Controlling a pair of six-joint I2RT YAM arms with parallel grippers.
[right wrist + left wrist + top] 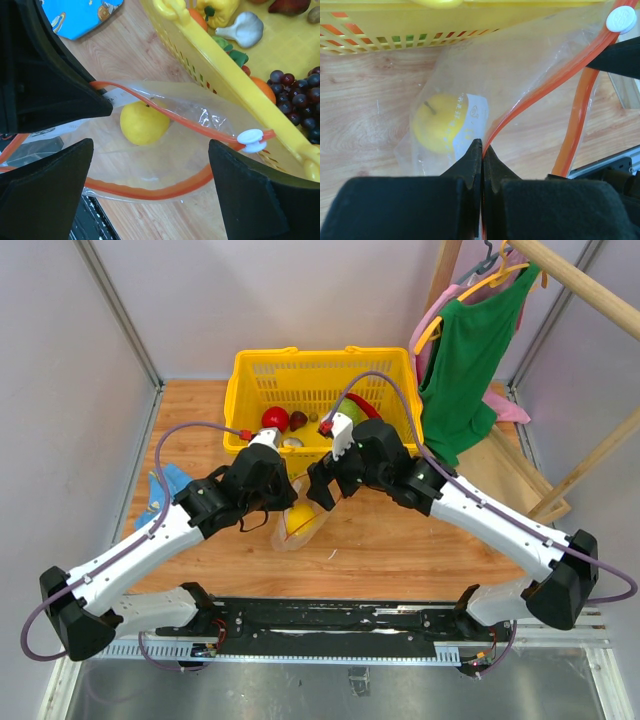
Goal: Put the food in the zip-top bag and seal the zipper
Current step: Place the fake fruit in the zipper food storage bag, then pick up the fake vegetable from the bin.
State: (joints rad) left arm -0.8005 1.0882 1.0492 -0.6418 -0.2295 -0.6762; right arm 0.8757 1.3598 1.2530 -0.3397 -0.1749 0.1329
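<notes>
The yellow fruit [299, 517] is inside the zip-top bag, and the bag's opening is open. My right gripper should keep going to the yellow basket [320, 403] and close on more food.
The zip-top bag [297, 520] hangs from my left gripper above the wooden table in front of the yellow basket, its mouth open. A round yellow fruit [145, 122] sits inside it, also seen in the left wrist view [437, 125]. My left gripper [481, 143] is shut on the red-orange zipper [540, 90] at one lip of the mouth. My right gripper [150, 146] is open, its fingers spread over the open mouth, near the whitish slider [251, 140]. A yellow bell pepper [217, 10], an orange [262, 87] and a green piece [222, 42] lie in the basket.
The yellow lattice basket [240, 390] stands just behind the bag and also holds garlic [247, 27] and dark grapes [300, 95]. A blue packet [165, 490] lies at the left. A green garment [470, 350] hangs on a wooden rack at the right.
</notes>
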